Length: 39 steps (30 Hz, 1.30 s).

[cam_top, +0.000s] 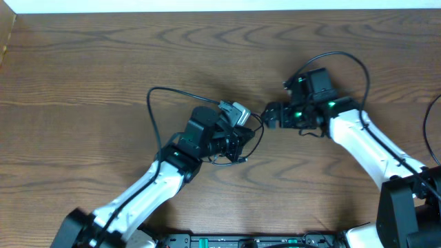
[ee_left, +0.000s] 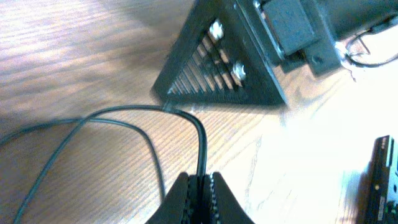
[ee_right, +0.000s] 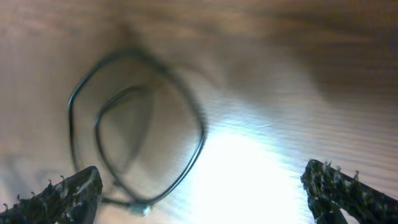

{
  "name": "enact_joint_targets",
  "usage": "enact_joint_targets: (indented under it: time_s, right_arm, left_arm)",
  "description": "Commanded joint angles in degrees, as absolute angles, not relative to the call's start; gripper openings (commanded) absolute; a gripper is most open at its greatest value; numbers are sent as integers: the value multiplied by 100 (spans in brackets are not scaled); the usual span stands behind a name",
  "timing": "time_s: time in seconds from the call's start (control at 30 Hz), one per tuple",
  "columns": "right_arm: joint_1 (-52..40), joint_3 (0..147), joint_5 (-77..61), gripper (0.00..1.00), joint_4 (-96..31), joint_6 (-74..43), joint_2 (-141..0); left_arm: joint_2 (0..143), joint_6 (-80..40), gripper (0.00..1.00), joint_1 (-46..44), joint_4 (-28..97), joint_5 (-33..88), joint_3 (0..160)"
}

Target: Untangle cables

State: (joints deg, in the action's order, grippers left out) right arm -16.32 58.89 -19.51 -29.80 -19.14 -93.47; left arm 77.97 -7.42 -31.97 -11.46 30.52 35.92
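I should turn my right gripper and grab the part of the black cable (ee_left: 201,146) next to my left gripper's fingers, because the black cable's double loop (cam_top: 260,138) is off-centre under my right gripper's open fingers.
A thin black cable (cam_top: 180,90) lies on the wooden table, in small loops between the two grippers. My left gripper (cam_top: 246,136) is shut on this cable (ee_left: 124,112); the cord runs straight up out of the jaws (ee_left: 202,182). My right gripper (cam_top: 269,117) is open and empty, its fingers spread wide (ee_right: 200,174) above a double loop of the black cable (ee_right: 202,134), which has a small plug end (ee_right: 140,210). I see no white cable in any view.
The right gripper's black triangular finger (ee_left: 217,62) is close ahead of the left jaws. The right arm's thicker black cable (cam_top: 348,58) arches behind it. The table's far edge (cam_top: 220,8) runs along the top. The arm bases (cam_top: 248,241) are at the front.
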Motion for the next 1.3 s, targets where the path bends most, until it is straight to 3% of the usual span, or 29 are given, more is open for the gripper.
enact_joint_targets:
  time_s: [0.0,0.27,0.5,0.63,0.77,1.0,1.27]
  right_arm:
    - [-1306,5883,-1905,99,-2998,-1946,-9288]
    - [-1048,5883,-2047,99,-3114,-1872,-9288]
    - [-1050,5883,-1879,99,-3409,-801,-9288]
    - [-1061,5883,-3400,99,-3413,902,-9290]
    - [-1061,5881,-4355,99,-3387,1684,-9290]
    - [-1334,5881,-5605,99,-3356,2613,-9290]
    - [-2331,5881,-5605,99,-2808,2665,-9292]
  left_arm:
    - [7345,-552,8,-3179,-650,2585,3612]
    - [7091,-458,8,-3179,-266,2414,3614]
    - [6469,-631,8,-3179,-263,2502,3778]
    - [5566,-701,8,-3179,-263,2449,3935]
    - [4875,-779,8,-3179,-263,2265,4034]
    - [4185,-781,8,-3179,-167,1981,4038]
    - [4178,-781,8,-3179,-110,1977,4042]
